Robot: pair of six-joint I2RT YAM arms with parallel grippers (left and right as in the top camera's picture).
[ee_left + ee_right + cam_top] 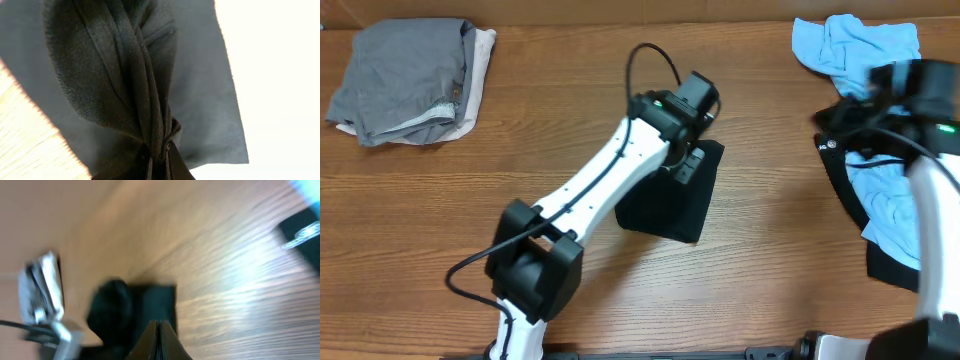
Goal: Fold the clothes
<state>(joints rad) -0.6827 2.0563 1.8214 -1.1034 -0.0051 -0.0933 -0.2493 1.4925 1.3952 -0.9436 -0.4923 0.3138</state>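
Note:
My right gripper is empty and far across from the grey garment (405, 75), so my left gripper should take the folded black T-shirt (670, 207) by its edge and carry it there.
A folded black T-shirt (670, 205) lies at the table's middle. My left gripper (688, 160) is up above its far edge and shut on a bunched fold of the black cloth (125, 75), pinched between the fingers (160, 157). My right gripper (830, 125) hovers at the right, pointing left, with its fingers (159, 327) shut and nothing between them. The right wrist view is blurred; the black T-shirt (150, 305) shows in it beyond the fingertips. A white tag is in view on the black cloth at the right.
A grey garment (405, 75) lies on an off-white one (478, 80) at the back left. A light-blue garment (860, 45) lies at the back right. Another light-blue cloth (885, 200) lies on a black cloth (885, 262) under the right arm.

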